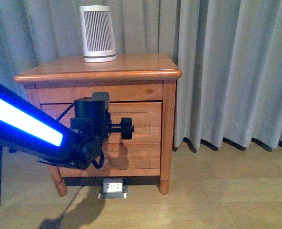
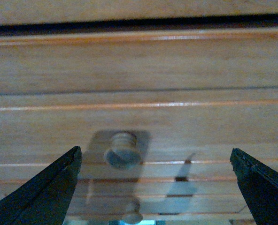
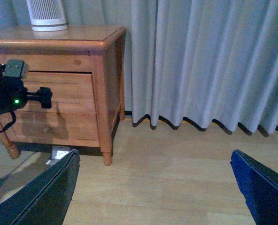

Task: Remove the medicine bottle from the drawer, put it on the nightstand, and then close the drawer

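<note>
The panel's top edge has a dark, even gap (image 1: pixel 141 101) running along it, so the drawer (image 1: pixel 148 123) will come straight out with its panel upright when I pull the knob.
The nightstand (image 1: pixel 146 74) stands against the curtain, and the drawer (image 1: pixel 143 119) looks shut. My left gripper (image 1: pixel 126 128) is open right in front of the drawer's panel, hiding the knob in the front view. In the left wrist view the round knob (image 2: pixel 122 150) sits just ahead of my left gripper (image 2: pixel 154 152), nearer one finger and not touched. My right gripper (image 3: pixel 154 154) is open and empty, high over the floor in front and to the right of the nightstand (image 3: pixel 101 44). It is out of the front view. The medicine bottle is not in view.
A large white ribbed device (image 1: pixel 98 33) stands on the nightstand top at the back left. The shorter lower drawer (image 1: pixel 131 157) is shut, and its knob (image 2: pixel 132 213) shows below. A grey floor socket box (image 1: pixel 112 187) sits under the nightstand. The grey curtain (image 1: pixel 226 71) hangs behind.
</note>
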Robot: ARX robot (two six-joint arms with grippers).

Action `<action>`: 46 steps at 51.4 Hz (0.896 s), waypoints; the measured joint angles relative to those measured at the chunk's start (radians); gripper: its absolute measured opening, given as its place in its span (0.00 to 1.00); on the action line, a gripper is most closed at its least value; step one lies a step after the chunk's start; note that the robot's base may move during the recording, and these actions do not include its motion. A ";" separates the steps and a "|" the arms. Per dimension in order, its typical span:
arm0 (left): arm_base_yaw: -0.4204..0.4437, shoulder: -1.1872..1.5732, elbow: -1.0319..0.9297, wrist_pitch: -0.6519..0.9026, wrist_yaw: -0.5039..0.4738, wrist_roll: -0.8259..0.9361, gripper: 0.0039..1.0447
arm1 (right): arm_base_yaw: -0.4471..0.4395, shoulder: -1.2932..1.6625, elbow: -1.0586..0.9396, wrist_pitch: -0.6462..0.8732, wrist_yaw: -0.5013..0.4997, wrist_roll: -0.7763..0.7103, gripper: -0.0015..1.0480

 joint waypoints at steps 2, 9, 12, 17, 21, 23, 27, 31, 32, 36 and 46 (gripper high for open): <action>0.000 0.014 0.036 -0.013 0.000 0.000 0.94 | 0.000 0.000 0.000 0.000 0.000 0.000 0.93; 0.000 0.051 0.108 -0.050 0.000 0.004 0.94 | 0.000 0.000 0.000 0.000 0.000 0.000 0.93; 0.000 0.063 0.127 -0.063 0.000 0.004 0.94 | 0.000 0.000 0.000 0.000 0.000 0.000 0.93; 0.000 0.087 0.158 -0.085 -0.001 0.007 0.94 | 0.000 0.000 0.000 0.000 0.000 0.000 0.93; 0.000 0.109 0.187 -0.111 -0.001 0.008 0.94 | 0.000 0.000 0.000 0.000 0.000 0.000 0.93; 0.000 0.117 0.198 -0.120 -0.004 0.009 0.94 | 0.000 0.000 0.000 0.000 0.000 0.000 0.93; 0.002 0.127 0.212 -0.126 -0.005 0.011 0.94 | 0.000 0.000 0.000 0.000 0.000 0.000 0.93; 0.004 0.137 0.235 -0.127 -0.010 0.011 0.94 | 0.000 0.000 0.000 0.000 0.000 0.000 0.93; 0.005 0.138 0.237 -0.127 -0.011 0.011 0.94 | 0.000 0.000 0.000 0.000 0.000 0.000 0.93; 0.008 0.145 0.252 -0.129 -0.018 0.013 0.94 | 0.000 0.000 0.000 0.000 0.000 0.000 0.93; 0.016 0.155 0.259 -0.133 -0.023 0.023 0.94 | 0.000 0.000 0.000 0.000 0.000 0.000 0.93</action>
